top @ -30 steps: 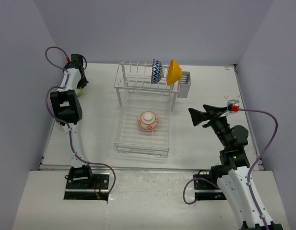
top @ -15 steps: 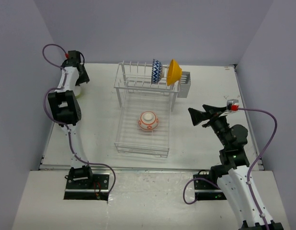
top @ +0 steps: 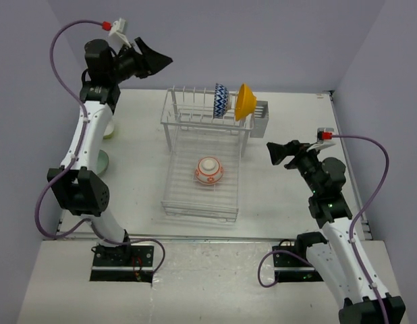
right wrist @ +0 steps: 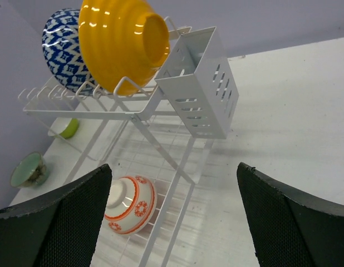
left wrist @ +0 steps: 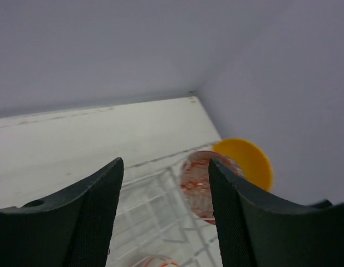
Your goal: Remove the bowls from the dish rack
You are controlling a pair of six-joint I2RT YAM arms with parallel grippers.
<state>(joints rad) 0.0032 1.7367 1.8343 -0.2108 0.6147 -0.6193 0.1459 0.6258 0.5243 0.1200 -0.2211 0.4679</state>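
Observation:
The zigzag bowl's open side faces my left gripper across empty rack slots (top: 193, 102). I keep going toward the bowl's upper rim (top: 218, 90) until my fingers are on both sides of it.
The white wire dish rack (top: 173, 126) stands mid-table. On its upper tier stand the blue-and-white zigzag bowl (top: 220, 101) and the orange-yellow bowl (top: 245, 101), both on edge. The white bowl with orange-red pattern (top: 209, 170) lies upside down on the lower tray. My left gripper (top: 161, 63) hangs high at the back left, open and empty, pointing at the rack. In the left wrist view the zigzag bowl's reddish inside (left wrist: 197, 183) shows between my fingers. My right gripper (top: 269, 154) is open and empty, right of the rack, apart from the patterned bowl (right wrist: 130, 204).
A mint green bowl (top: 100, 162) and a lime green bowl (top: 109, 128) sit on the table at the left, near the left arm. The grey cutlery holder (top: 260, 119) hangs on the rack's right end. Purple walls enclose the table on three sides.
My left arm has risen from the table's back left, and its gripper has opened and swung toward the rack. The right gripper has edged up and toward the rack.

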